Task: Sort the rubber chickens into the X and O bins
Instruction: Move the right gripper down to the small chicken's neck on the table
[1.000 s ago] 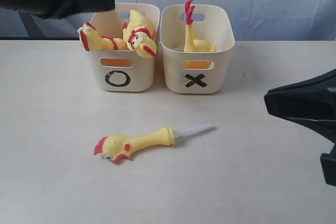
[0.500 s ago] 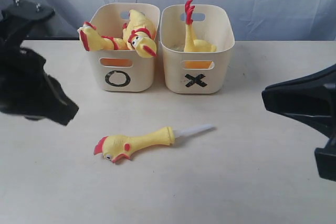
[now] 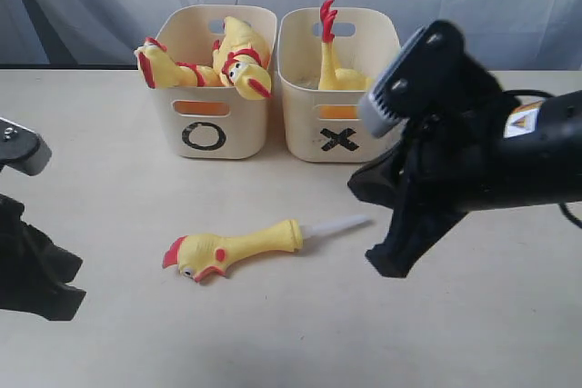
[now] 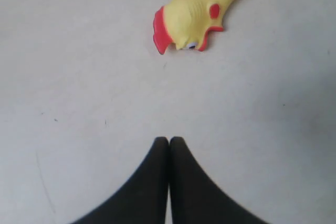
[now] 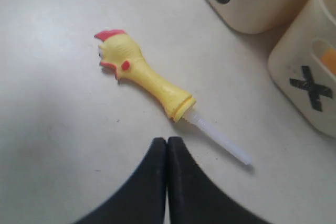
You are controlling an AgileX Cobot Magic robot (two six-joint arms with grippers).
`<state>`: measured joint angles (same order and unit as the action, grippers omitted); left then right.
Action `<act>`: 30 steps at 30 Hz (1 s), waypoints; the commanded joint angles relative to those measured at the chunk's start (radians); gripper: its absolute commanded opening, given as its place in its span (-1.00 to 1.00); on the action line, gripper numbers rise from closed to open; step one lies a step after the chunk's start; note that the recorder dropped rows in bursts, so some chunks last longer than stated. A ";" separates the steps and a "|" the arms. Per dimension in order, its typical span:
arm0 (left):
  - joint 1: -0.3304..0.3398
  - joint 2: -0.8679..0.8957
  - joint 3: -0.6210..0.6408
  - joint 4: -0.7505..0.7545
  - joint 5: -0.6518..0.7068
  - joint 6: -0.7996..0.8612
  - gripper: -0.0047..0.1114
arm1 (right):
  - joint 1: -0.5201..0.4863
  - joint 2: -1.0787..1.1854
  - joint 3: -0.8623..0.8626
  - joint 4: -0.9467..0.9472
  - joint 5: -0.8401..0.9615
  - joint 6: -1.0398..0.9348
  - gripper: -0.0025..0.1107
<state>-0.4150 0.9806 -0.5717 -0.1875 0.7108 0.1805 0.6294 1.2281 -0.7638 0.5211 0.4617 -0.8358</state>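
My right gripper is on the same side as the X bin. The chicken piece [image 3: 205, 253] lacks its body and belongs in that bin, so next my right gripper grabs it by the neck [image 3: 259, 242].
A yellow head-and-neck chicken piece [image 3: 238, 247] with a white tube [image 3: 336, 223] lies on the table in front of the bins. Two whole rubber chickens [image 3: 205, 65] are piled in the O bin [image 3: 218, 147]. A headless body [image 3: 336, 70] stands in the X bin [image 3: 368, 147], red feet up. My right gripper [image 3: 391, 265] is shut and empty, hovering just right of the tube's end [image 5: 223, 142]. Shut and empty too, my left gripper [image 3: 68, 288] sits at the lower left, with the chicken head [image 4: 189, 19] a short way ahead of its tips [image 4: 168, 140].
The two bins stand side by side at the back of the cream table [image 3: 136, 206], before a pale blue cloth backdrop [image 3: 473, 6]. The right arm's black body [image 3: 491, 161] hangs over the table in front and to the right of the X bin [image 5: 304, 77].
The right arm has swung in from the right edge toward the middle, stopping by the tube. The left arm dropped from the upper left to the lower left. Both stayed shut.
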 commanded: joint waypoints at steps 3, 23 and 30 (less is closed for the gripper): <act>0.004 -0.116 0.007 0.001 -0.024 -0.021 -0.92 | 0.001 0.230 0.000 0.206 -0.052 -0.386 -0.97; 0.004 -0.144 0.007 0.004 -0.014 -0.024 -0.92 | 0.120 0.639 -0.328 0.182 -0.155 -0.540 -0.23; 0.004 -0.144 0.007 0.000 -0.013 -0.024 -0.92 | 0.120 0.676 -0.328 0.184 -0.219 -0.540 0.09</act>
<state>-0.4150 0.8442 -0.5717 -0.1858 0.7008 0.1606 0.7488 1.8901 -1.0857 0.7100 0.2590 -1.3737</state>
